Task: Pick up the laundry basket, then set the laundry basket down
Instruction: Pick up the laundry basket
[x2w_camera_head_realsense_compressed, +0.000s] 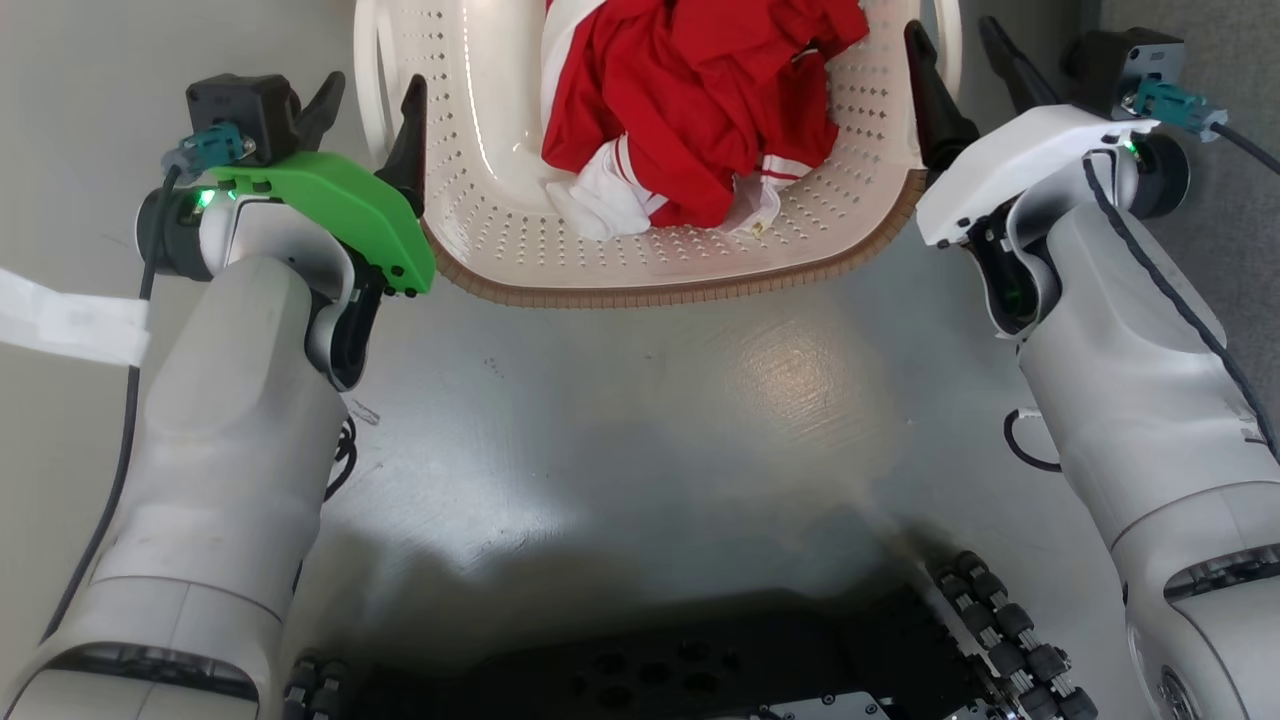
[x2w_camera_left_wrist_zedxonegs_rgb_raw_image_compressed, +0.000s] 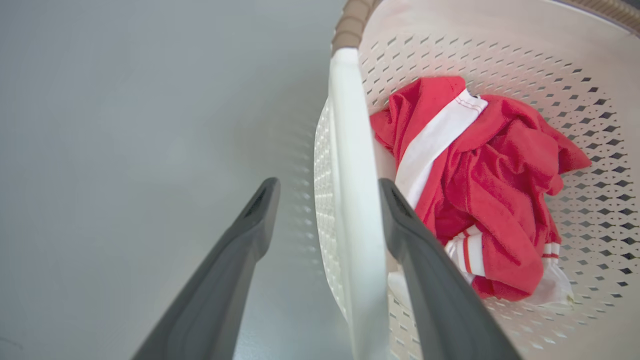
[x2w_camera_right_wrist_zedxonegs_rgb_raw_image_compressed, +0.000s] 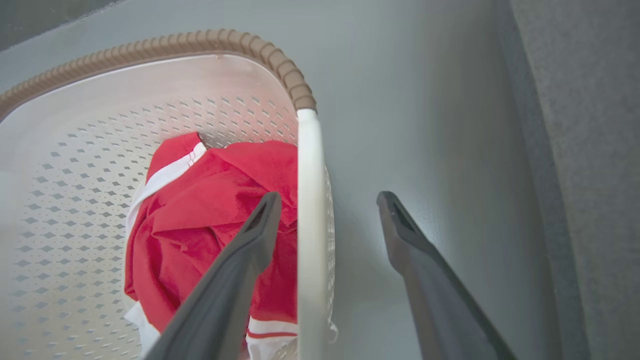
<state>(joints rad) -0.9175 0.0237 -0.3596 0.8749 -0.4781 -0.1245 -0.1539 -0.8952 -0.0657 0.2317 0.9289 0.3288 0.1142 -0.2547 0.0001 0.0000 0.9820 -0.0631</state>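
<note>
I expect the white handle (x2w_camera_right_wrist_zedxonegs_rgb_raw_image_compressed: 312, 228) to stay fixed in line when I lift the laundry basket, because the handle runs straight into the laundry basket's brown rim (x2w_camera_right_wrist_zedxonegs_rgb_raw_image_compressed: 300, 96).
The laundry basket (x2w_camera_head_realsense_compressed: 680, 293), cream perforated plastic with a brown woven-look rim, sits at the top centre of the head view and holds red-and-white clothes (x2w_camera_head_realsense_compressed: 700, 90). My left gripper (x2w_camera_head_realsense_compressed: 375, 85) is open and straddles the basket's left white loop handle (x2w_camera_left_wrist_zedxonegs_rgb_raw_image_compressed: 350, 150), one finger inside the basket and one outside. My right gripper (x2w_camera_head_realsense_compressed: 950, 30) is open in the same way astride the right handle (x2w_camera_right_wrist_zedxonegs_rgb_raw_image_compressed: 310, 200). Neither pair of fingers is closed on its handle. The wrist views show the basket wall (x2w_camera_left_wrist_zedxonegs_rgb_raw_image_compressed: 500, 60) (x2w_camera_right_wrist_zedxonegs_rgb_raw_image_compressed: 75, 175) and the clothes (x2w_camera_left_wrist_zedxonegs_rgb_raw_image_compressed: 490, 190) (x2w_camera_right_wrist_zedxonegs_rgb_raw_image_compressed: 215, 215).
The floor is smooth grey (x2w_camera_head_realsense_compressed: 700, 400). A strip of white tape (x2w_camera_head_realsense_compressed: 70, 325) hangs on my left arm's cable. My dark wheeled base (x2w_camera_head_realsense_compressed: 650, 670) shows at the bottom. A rougher grey surface (x2w_camera_right_wrist_zedxonegs_rgb_raw_image_compressed: 575, 150) borders the floor to the right of the basket.
</note>
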